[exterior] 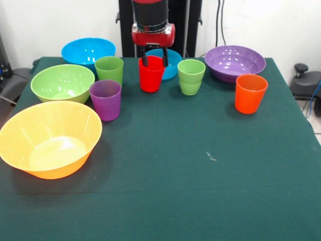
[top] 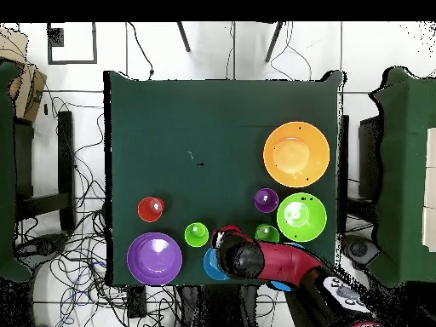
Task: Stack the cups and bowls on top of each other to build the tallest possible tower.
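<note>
My gripper will make the red cup tip and hang at an angle when I lift it, because my gripper's fingers are off-centre at the red cup's rim.
My gripper hangs over the red cup at the table's far side. Its fingers are apart, down at the cup's rim, one over the mouth and one at the right edge. The cup stands on the table. A light green cup, a purple cup, a second light green cup and an orange cup stand upright, each alone. The bowls are a yellow-orange one, a light green one, a blue one, a second blue one behind the red cup, and a purple one.
The table has a dark green cloth. In the overhead view the arm covers the red cup and part of a blue bowl. Cables and chairs surround the table.
</note>
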`<state>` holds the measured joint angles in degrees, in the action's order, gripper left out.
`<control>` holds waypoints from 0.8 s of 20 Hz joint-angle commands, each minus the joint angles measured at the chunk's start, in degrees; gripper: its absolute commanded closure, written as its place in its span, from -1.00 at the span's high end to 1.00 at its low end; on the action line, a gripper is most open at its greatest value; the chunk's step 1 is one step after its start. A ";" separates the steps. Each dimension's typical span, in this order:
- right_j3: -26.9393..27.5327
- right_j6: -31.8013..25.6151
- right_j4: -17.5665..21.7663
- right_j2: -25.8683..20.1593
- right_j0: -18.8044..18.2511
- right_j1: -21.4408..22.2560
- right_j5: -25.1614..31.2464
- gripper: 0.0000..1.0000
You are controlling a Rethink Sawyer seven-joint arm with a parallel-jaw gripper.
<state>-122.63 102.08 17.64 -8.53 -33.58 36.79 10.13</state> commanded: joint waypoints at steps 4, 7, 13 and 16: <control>6.66 3.55 4.14 -1.32 2.09 -8.42 -5.94 1.00; 6.73 3.40 4.04 -1.33 2.05 -8.50 -5.92 1.00; 6.18 3.83 4.20 -1.30 2.45 -7.33 -5.70 1.00; 6.27 3.42 3.88 -1.56 2.20 -6.14 -4.23 1.00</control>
<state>-122.46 102.08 18.84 -7.82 -31.94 31.58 8.35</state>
